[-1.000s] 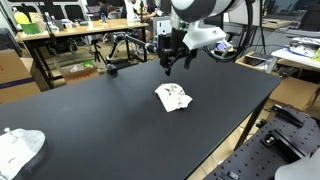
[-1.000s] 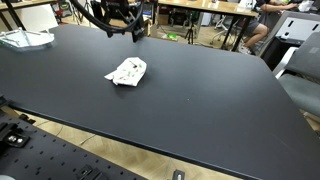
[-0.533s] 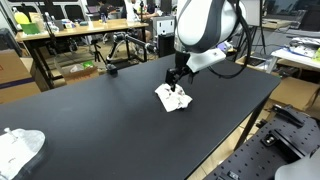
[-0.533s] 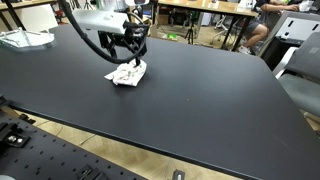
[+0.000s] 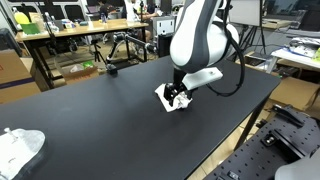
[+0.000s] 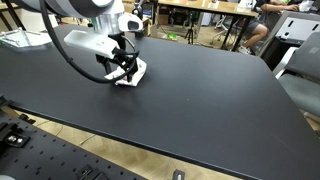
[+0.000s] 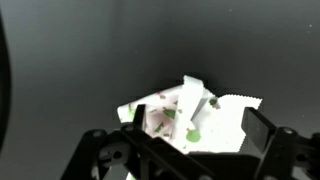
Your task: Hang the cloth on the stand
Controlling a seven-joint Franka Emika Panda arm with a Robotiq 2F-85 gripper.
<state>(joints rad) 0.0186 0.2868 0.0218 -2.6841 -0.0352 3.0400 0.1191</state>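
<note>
The crumpled white cloth (image 5: 172,97) has loose folds (image 7: 187,102) that overlap, so it will sag and fall open into a longer hanging sheet when I lift it.
The cloth (image 5: 164,96) is a small white crumpled piece with green spots, lying flat on the black table (image 5: 90,120). It also shows in an exterior view (image 6: 133,74) and in the wrist view (image 7: 190,120). My gripper (image 5: 178,97) is down at the cloth with its fingers open, one on each side of it, as the wrist view (image 7: 195,140) shows. The arm hides part of the cloth in both exterior views. A black stand (image 5: 112,52) with thin legs is at the far edge of the table.
A flat white thing lies at a near table corner; it also shows in an exterior view (image 6: 25,39). Desks, chairs and boxes stand behind the table. A perforated metal base (image 6: 40,160) lies below the table's front edge.
The arm has come down nearly straight onto the cloth. The gripper now straddles the cloth; the cloth has not moved.
</note>
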